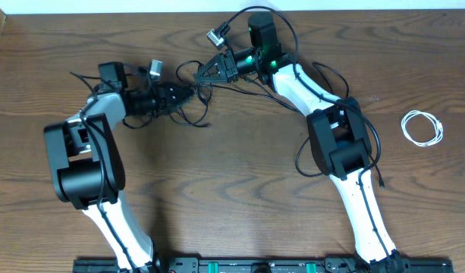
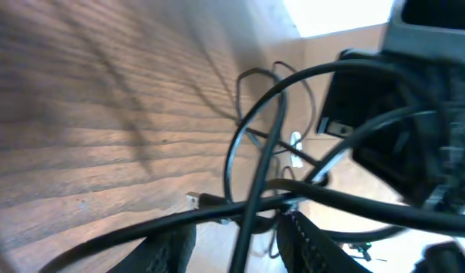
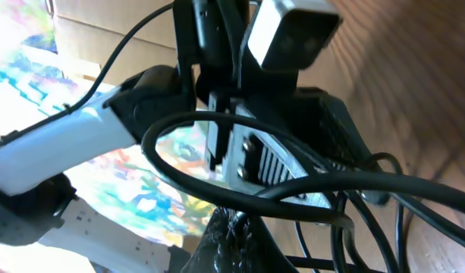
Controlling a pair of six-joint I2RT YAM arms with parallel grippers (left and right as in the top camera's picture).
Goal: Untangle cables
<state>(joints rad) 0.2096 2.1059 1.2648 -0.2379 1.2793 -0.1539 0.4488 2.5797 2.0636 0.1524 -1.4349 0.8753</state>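
Note:
I should close my left gripper's open fingers because a piece of black cable [image 2: 243, 244] is running loosely between them. I need to hold the strand of cable [image 2: 256, 196] still before my right gripper opens.
A tangle of thin black cables [image 1: 240, 88] lies at the back middle of the table, strung between my two grippers. The left gripper [image 1: 188, 97] points right into it. In the left wrist view its fingers [image 2: 308, 243] stand apart, and one black strand [image 2: 255, 167] runs loosely between them. A silver-tipped plug [image 2: 193, 200] lies just beyond. My right gripper [image 1: 204, 73] points left, facing the other one closely. In the right wrist view it [image 3: 240, 231] is shut, with a black cable [image 3: 217, 193] coming out at its tips. A white cable [image 1: 438, 130] lies coiled at the far right.
Thick black arm cords loop around the right arm [image 1: 331, 136] and behind the left arm [image 1: 84, 152]. The table's back edge [image 1: 141, 15] is close behind the tangle. The left arm's wrist camera [image 3: 293, 34] shows at the top of the right wrist view.

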